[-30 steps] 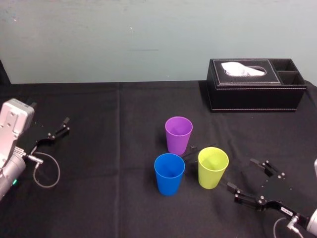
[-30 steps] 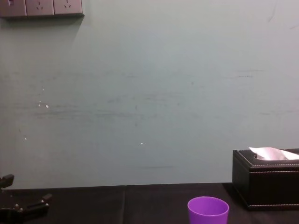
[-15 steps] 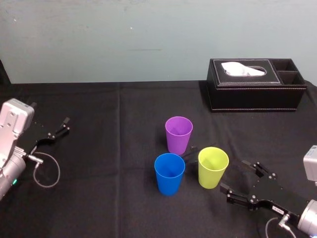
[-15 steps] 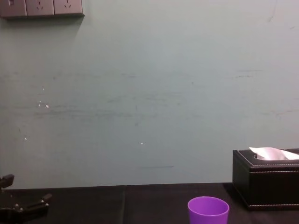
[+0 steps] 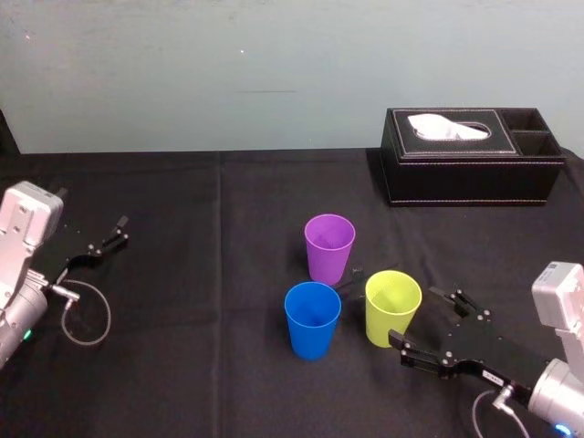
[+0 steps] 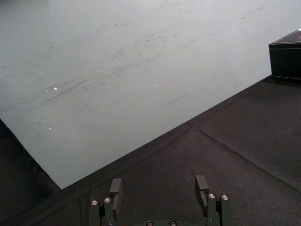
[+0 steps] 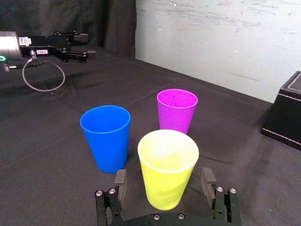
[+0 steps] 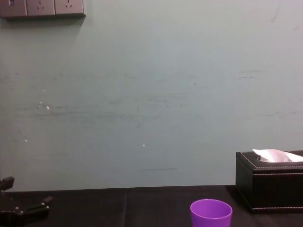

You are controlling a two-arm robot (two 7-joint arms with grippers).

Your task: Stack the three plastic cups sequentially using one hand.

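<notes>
The yellow-green cup (image 7: 168, 169) gets narrower toward its base (image 7: 163, 202), so it will go deep into the purple cup when the robot lowers it, with its rim still showing.
Three plastic cups stand upright close together mid-table: a purple cup (image 5: 328, 246) farthest back, a blue cup (image 5: 312, 319) in front of it, and a yellow-green cup (image 5: 392, 307) to the blue one's right. My right gripper (image 5: 418, 318) is open and low at the yellow-green cup's right side. From the right wrist, the yellow-green cup (image 7: 168, 167) sits just ahead between the spread fingers (image 7: 120, 181), with a gap on each side; the blue cup (image 7: 106, 136) and purple cup (image 7: 177, 109) stand beyond. My left gripper (image 5: 108, 239) rests parked at the far left, open and empty.
A black tissue box (image 5: 471, 155) with a white tissue stands at the back right, near the wall. A loose cable loop (image 5: 87, 315) lies by the left arm. Black cloth (image 5: 210, 274) covers the table, with bare room left of the cups.
My right gripper has slid in from the lower right toward the yellow-green cup, staying open. The cups and the left arm have not moved.
</notes>
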